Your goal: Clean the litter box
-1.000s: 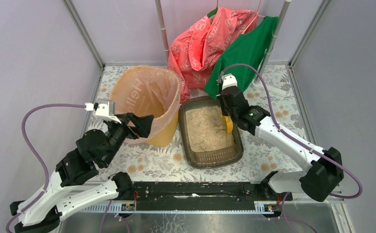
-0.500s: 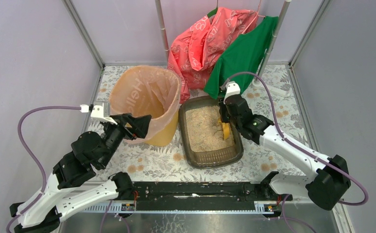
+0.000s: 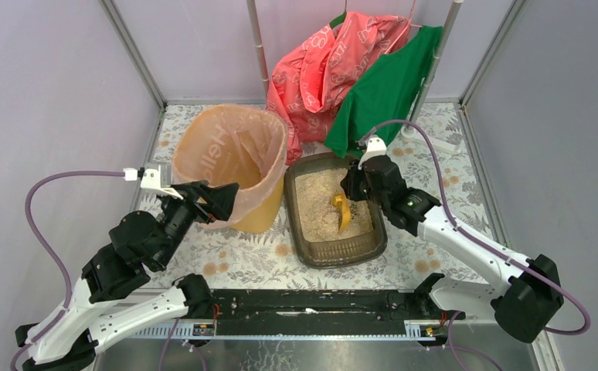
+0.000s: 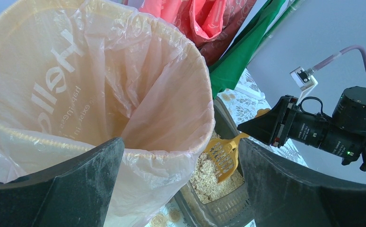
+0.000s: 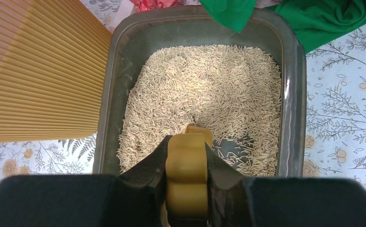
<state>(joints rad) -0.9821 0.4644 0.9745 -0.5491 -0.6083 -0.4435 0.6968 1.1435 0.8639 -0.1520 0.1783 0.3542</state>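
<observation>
The yellow scoop's blade is standing steep in the granules. My right gripper should therefore swing the scoop's handle down toward the litter box's side rim to make the blade level before lifting.
The litter box is a dark grey-brown tray of beige granules, right of the yellow bin. My right gripper hangs over its far right part, shut on the handle of a yellow slotted scoop. The scoop's blade points down and left into the granules. In the right wrist view the handle sits pinched between the fingers, with a bare patch of tray floor beside it. My left gripper is open at the bin's near left rim, and the lined rim shows between its fingers.
The tall yellow bin with a peach liner stands left of the tray, close to its wall. Red and green cloths hang at the back, and the green one drapes onto the tray's far rim. A black rail runs along the near edge.
My right gripper moved the scoop from the tray's right wall toward the middle and tipped its blade leftward. The left arm drew back slightly to the left, still open.
</observation>
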